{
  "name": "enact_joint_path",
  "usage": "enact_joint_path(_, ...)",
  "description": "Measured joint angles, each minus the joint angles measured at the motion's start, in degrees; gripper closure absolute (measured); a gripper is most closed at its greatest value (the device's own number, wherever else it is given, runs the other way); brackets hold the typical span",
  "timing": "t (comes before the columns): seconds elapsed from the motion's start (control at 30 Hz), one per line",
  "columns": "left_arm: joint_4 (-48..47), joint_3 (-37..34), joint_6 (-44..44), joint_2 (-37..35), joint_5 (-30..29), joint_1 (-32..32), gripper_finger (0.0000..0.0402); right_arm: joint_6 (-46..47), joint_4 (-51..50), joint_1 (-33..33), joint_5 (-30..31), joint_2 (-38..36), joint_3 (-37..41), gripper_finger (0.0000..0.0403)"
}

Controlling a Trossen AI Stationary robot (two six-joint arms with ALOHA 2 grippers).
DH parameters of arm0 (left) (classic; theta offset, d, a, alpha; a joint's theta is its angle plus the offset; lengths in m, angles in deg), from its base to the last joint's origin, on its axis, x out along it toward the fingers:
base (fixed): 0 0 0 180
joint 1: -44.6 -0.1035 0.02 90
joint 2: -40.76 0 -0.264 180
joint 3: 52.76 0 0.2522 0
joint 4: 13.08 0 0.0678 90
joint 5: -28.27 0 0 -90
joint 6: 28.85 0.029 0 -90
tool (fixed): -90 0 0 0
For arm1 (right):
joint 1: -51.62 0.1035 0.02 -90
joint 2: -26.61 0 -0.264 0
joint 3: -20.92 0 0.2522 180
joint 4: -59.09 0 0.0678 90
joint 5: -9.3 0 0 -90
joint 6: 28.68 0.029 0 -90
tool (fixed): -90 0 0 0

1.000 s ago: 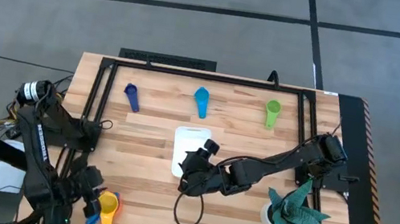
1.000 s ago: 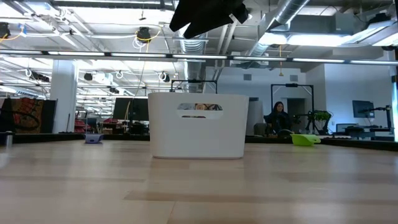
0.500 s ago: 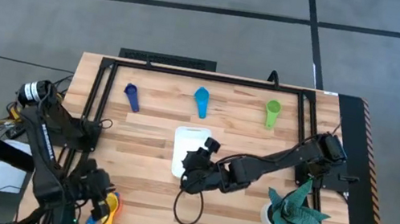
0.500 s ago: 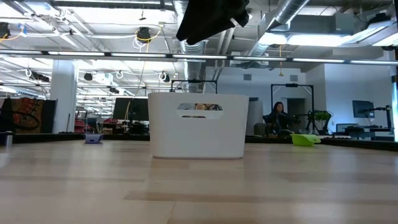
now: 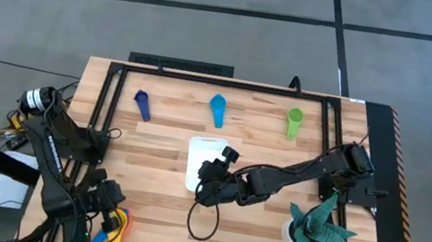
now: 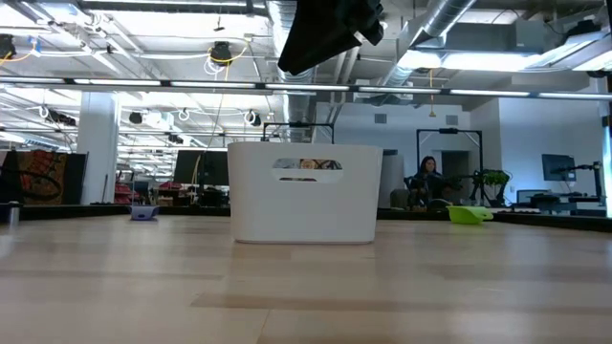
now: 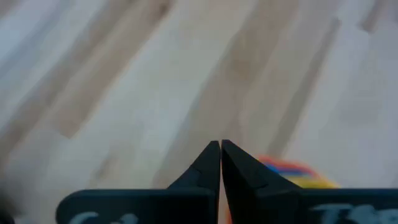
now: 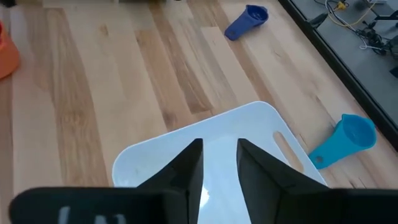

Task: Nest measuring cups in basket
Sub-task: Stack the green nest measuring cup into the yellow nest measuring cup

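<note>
The stack's yellow handle is pointing at the near edge of the table, so the robot's left gripper should go around to the handle's outward side and turn the stack with its fingers closed.
A stack of nested measuring cups [image 5: 119,230], yellow, orange and blue, lies near the table's near left corner. My left gripper [image 5: 109,219] is shut right beside it; in its wrist view the stack [image 7: 292,170] shows just behind one finger. The white basket [image 5: 201,147] stands mid-table. My right gripper [image 8: 219,149] hovers above its near end, open by a narrow gap with nothing between the fingers. A dark blue cup [image 5: 142,105], a light blue cup [image 5: 218,110] and a green cup [image 5: 294,123] lie in a row along the far side. My left gripper has its shut fingers [image 7: 239,171] pointing down beside the stack's rim [image 7: 283,167]. Nothing shows between the fingertips. The finger hides the place where they meet, so I cannot tell whether it touches the stack.
A teal folded-paper plant [image 5: 319,227] stands at the near right. A black cable loop [image 5: 201,222] hangs below the right arm. A dark frame [image 5: 222,83] runs around the table's far and side edges. Bare wood lies between the basket and the stack.
My left gripper has moved a little toward the table's right edge, over the stack, and now covers more of the yellow cup. My right gripper has stayed above the basket. The cups along the far side and the basket have not moved.
</note>
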Motion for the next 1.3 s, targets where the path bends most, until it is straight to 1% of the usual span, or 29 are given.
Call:
enact_joint_path(0.07,0.06,-0.83,-0.03,0.0,-1.83,-0.56,0.04,0.03,-0.05,0.08,0.01,0.0,0.0,0.0288)
enact_joint_path(0.1,0.4,-1.29,-0.06,0.0,-1.54,-0.98,0.04,0.21,-0.2,0.19,0.01,0.0,0.0,0.029)
enact_joint_path(0.23,2.25,-1.57,0.9,0.0,3.79,-2.14,0.04,0.46,-0.88,0.52,0.03,0.0,0.0,0.0295)
enact_joint_path(0.27,2.4,-1.09,1.25,0.0,5.21,-2.19,0.04,0.46,-0.87,0.6,0.03,0.0,0.0,0.0295)
enact_joint_path(0.47,2.37,4.84,5.57,-0.05,6.35,-1.4,0.04,0.55,-0.82,0.42,0.03,0.0,0.0,0.0296)
enact_joint_path(0.53,3.01,6.09,6.74,-0.09,7.98,-1.09,0.04,0.87,-0.74,0.35,0.03,0.0,0.0,0.0296)
enact_joint_path(0.67,4.04,4.78,6.84,0.42,9.12,-0.32,0.04,0.9,-0.64,0.35,0.05,0.0,0.0,0.0296)
enact_joint_path(0.8,4.03,2.19,4.49,2.65,10.89,-0.38,0.04,0.9,-0.64,0.83,0.05,0.0,0.0,0.0296)
enact_joint_path(0.97,3.77,1.08,2.58,3.63,10.65,-0.94,0.04,0.9,-0.69,1.3,0.05,0.0,0.0,0.0296)
enact_joint_path(1.1,2.67,4.06,4.42,3.63,9.78,-1.54,0.04,0.9,-0.73,1.27,0.05,0.0,0.0,0.0296)
enact_joint_path(1.17,2.43,6.97,6.39,3.63,8.71,-1.62,0.04,0.9,-0.72,1.12,0.05,0.0,0.0,0.0296)
enact_joint_path(1.23,3.59,9.85,10.33,3.61,6.41,-1.62,0.04,0.9,-0.7,0.83,0.05,0.0,0.0,0.0296)
enact_joint_path(1.3,8.43,11.5,16.87,3.61,4.6,-1.67,0.04,0.9,-0.69,0.68,0.08,0.0,0.0,0.0296)
